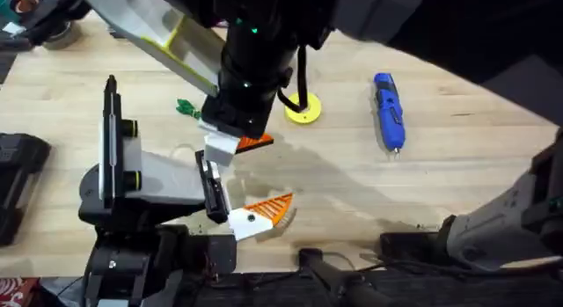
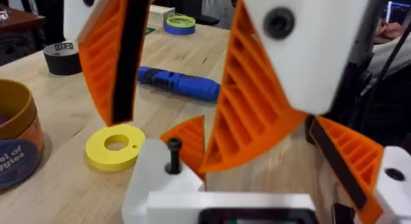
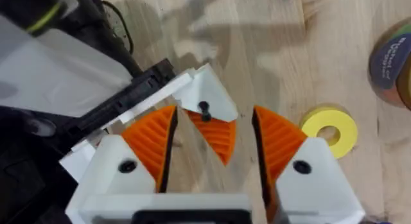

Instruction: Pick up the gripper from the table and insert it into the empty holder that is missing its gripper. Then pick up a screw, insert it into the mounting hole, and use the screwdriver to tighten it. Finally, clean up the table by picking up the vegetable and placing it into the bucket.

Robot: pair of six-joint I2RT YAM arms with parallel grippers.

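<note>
The white base [image 3: 207, 94] is resting against the holder with a screw in its hole. The orange gripper [image 3: 218, 139] will move along with it when I close my left gripper.
My left gripper [image 1: 264, 175] stands open, pointing at the table's middle. One of its fingers is the white holder [image 1: 222, 149] [image 2: 160, 185] [image 3: 209, 95], with the orange gripper wedge [image 1: 255, 142] [image 2: 189, 137] [image 3: 215, 134] seated against it. A black screw [image 2: 173, 153] [image 3: 204, 110] stands upright in the holder's hole. My right gripper [image 3: 214, 115] [image 2: 167, 131] hangs open just above, its orange pads on either side of the wedge and screw. The blue screwdriver [image 1: 389, 111] [image 2: 180, 83] lies to the right. The green vegetable [image 1: 187, 107] lies behind the holder. The bucket [image 2: 16, 140] [image 3: 392, 57] stands near the holder.
A yellow disc [image 1: 303, 109] [image 2: 115, 146] [image 3: 329, 129] lies just beyond the holder. In the left wrist view a black tape roll [image 2: 62, 57] and a blue-yellow roll [image 2: 180, 23] sit farther back. The right arm [image 1: 255, 52] reaches across over the table's middle.
</note>
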